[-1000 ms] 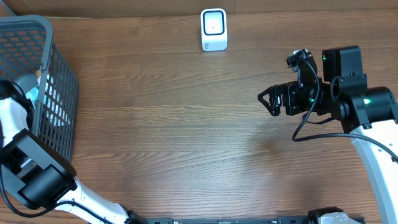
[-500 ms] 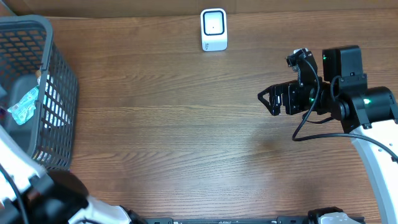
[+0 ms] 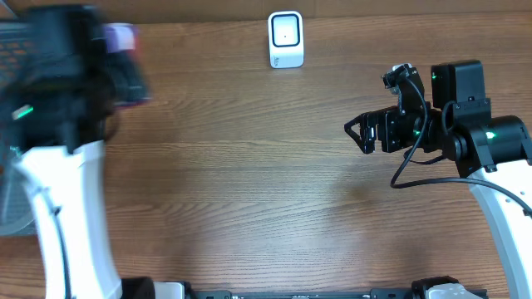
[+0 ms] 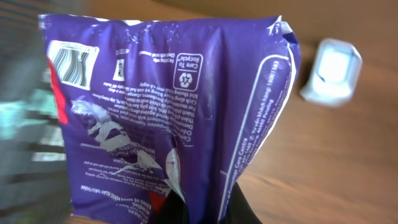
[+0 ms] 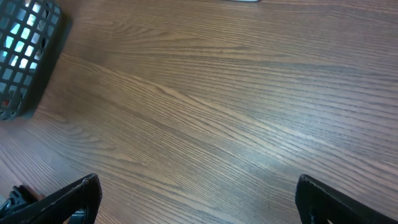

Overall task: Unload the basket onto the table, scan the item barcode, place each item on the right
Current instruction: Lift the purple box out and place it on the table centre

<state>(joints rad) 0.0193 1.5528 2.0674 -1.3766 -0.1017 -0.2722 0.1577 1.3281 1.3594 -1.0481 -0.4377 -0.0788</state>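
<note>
My left gripper has the purple packet's barcode facing up, and the wood before the white scanner is clear. My left gripper keeps going and lets go of the packet there.
My left gripper is shut on the bottom edge of a purple panty liner packet, held up in the air. The packet's barcode shows at its upper left corner in the left wrist view. The white scanner stands at the table's far edge, and in the left wrist view the scanner lies to the right of the packet. In the overhead view the left arm is blurred, with the packet a purple smear at its tip. My right gripper hangs open and empty over the right side.
A grey plastic basket stands at the table's left end, mostly hidden by the left arm in the overhead view. Bare wooden tabletop spreads between the two arms.
The left arm has swung up out of the basket and toward the middle of the table, carrying the purple packet. The right arm has not moved.
</note>
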